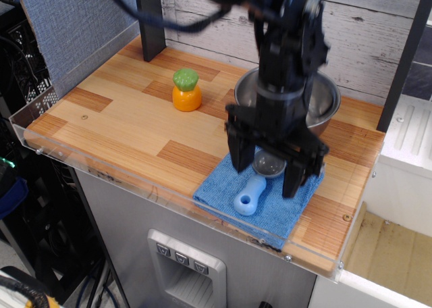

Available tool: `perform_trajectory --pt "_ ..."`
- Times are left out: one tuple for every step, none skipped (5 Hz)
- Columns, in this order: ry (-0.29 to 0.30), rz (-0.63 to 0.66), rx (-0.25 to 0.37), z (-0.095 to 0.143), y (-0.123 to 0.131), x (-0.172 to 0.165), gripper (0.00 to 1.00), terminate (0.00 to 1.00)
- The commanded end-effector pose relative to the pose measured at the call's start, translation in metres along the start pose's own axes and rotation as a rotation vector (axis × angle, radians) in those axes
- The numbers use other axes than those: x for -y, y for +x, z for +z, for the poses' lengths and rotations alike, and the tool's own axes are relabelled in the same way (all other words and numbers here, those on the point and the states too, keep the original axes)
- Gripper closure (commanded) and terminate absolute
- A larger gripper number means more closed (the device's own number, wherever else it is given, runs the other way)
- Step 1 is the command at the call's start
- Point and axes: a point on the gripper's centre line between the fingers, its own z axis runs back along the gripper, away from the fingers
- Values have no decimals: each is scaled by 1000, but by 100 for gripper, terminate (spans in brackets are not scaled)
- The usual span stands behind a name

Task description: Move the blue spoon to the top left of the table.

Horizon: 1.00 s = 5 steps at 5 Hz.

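Observation:
The handle of the blue spoon (pixel 251 194) lies on top of smooth cloth (pixel 277 209), so the spoon should come loose when I lift it and leave the cloth flat where it is.
The blue spoon (pixel 251 192) lies on a square blue cloth (pixel 270 210) at the front right of the table (pixel 121 129). Its light-blue handle with a hole points toward the front edge, and its grey bowl is partly hidden behind my gripper. My gripper (pixel 267 173) hangs open directly over the spoon, one finger on the left of the spoon's bowl and one on the right, with the fingertips down near the cloth. It holds nothing.
A large steel bowl (pixel 320 105) stands behind the cloth, partly hidden by my arm. An orange toy with a green top (pixel 186 90) stands at the table's middle back. A dark post (pixel 150 21) rises at the back left. A clear acrylic rim (pixel 135 180) edges the table.

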Motion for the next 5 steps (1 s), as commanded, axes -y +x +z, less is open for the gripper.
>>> perform_trajectory --pt "14 30 22 -3 3 -2 0 0" --pt "20 35 13 -5 2 -4 0 0" --pt "15 37 8 -5 2 -5 0 0" --pt "26 57 -28 -6 3 -3 100 0" --pt "38 57 -50 -5 4 -3 100 0"
